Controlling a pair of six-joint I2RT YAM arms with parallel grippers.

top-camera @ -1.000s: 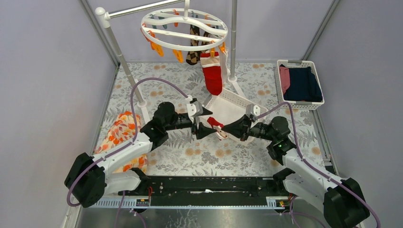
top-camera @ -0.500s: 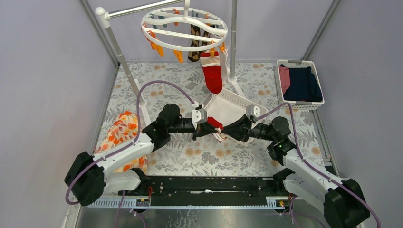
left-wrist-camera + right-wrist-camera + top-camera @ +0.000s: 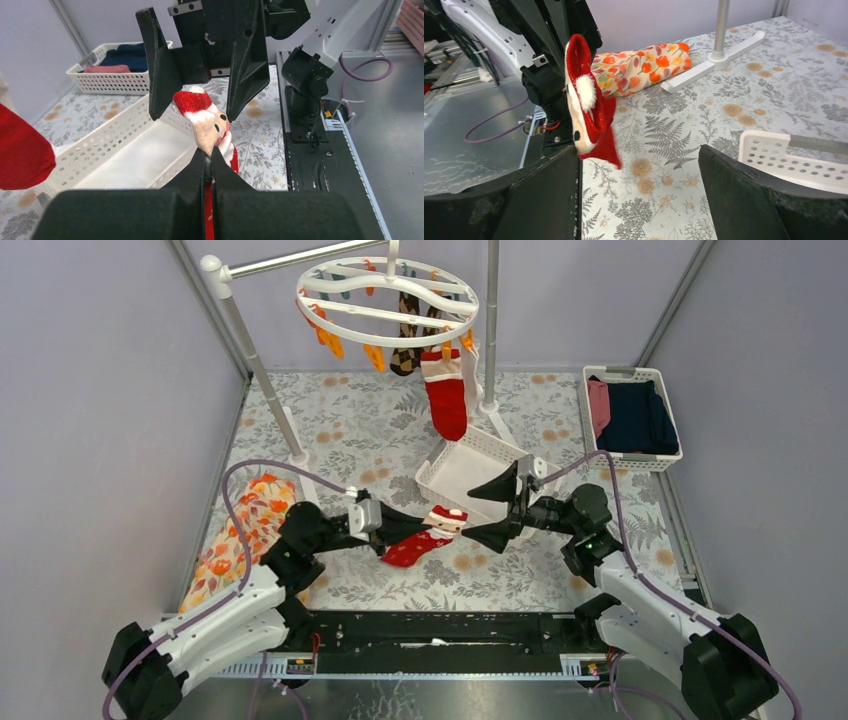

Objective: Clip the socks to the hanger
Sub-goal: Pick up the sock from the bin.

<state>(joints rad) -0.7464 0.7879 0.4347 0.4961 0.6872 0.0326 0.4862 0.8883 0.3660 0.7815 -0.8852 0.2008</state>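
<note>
My left gripper is pinching the red sock beside its small face (image 3: 435, 523), below the sock's rim (image 3: 459, 513). My right gripper should take hold of the sock's rim before my left gripper lets go.
A red sock with a white cuff and a small face (image 3: 408, 550) hangs just above the table mat, pinched in my shut left gripper (image 3: 418, 527). The left wrist view has the sock (image 3: 205, 120) sticking up from the closed fingertips of the left gripper (image 3: 209, 156). My right gripper (image 3: 497, 508) faces it, jaws wide open on either side of the sock's end and not touching it. In the right wrist view the sock (image 3: 586, 115) hangs past the open right gripper (image 3: 639, 150). The hanger (image 3: 388, 300), a white ring, hangs at the back. An argyle sock (image 3: 408, 345) and a red sock (image 3: 447, 400) are clipped to it.
A white slatted basket (image 3: 432, 465) lies behind the grippers. Another basket (image 3: 632, 455) with navy and pink clothes sits at the right. An orange floral cloth (image 3: 245, 525) lies on the left. Two stand poles (image 3: 255, 360) (image 3: 491, 320) flank the hanger.
My left gripper shut on the red sock and drew it back toward the left and near side. The right gripper opened wide and let the sock go.
</note>
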